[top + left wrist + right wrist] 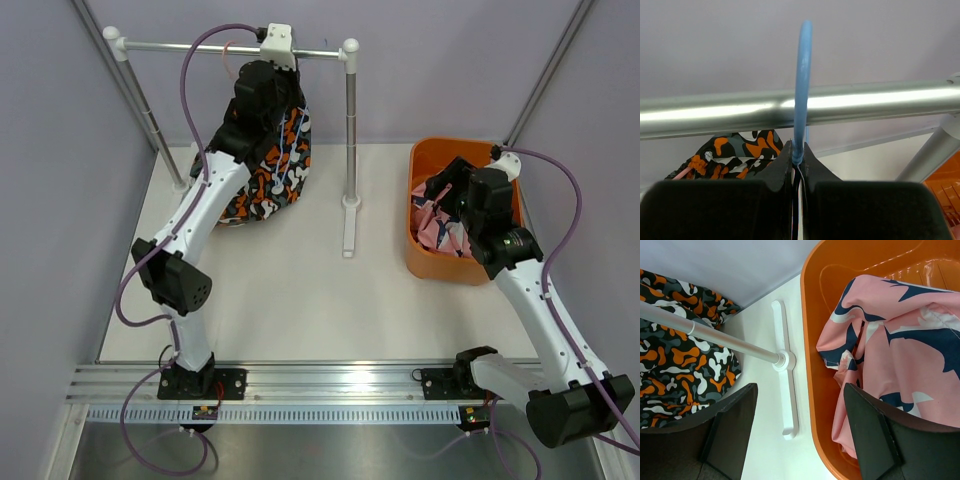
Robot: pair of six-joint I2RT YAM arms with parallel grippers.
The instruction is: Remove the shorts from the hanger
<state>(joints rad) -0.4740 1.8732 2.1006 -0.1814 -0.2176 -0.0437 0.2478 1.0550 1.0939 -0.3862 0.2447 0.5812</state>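
The blue hanger's hook [804, 40] is looped over the metal rail [822, 102], so the robot's left gripper should go on lowering the hanger until the hook rests on the rail, and then let go.
The black shorts [270, 185] with orange and white blotches hang below the metal rail [865, 102], partly hidden by my left arm. They also show in the left wrist view as black shorts [735, 150] and in the right wrist view as black shorts [675, 365]. My left gripper [798, 150] is shut on the blue hanger [803, 75], whose hook loops over the rail. The pink shorts [900, 340] with navy and white blotches lie crumpled in the orange basket [812, 315]. My right gripper [800, 387] hovers open over the basket's left rim, holding nothing.
The rack's right post [351, 120] stands between the hanging shorts and the basket [415, 200], with its white foot [785, 390] lying on the table. Grey walls close in the back and both sides.
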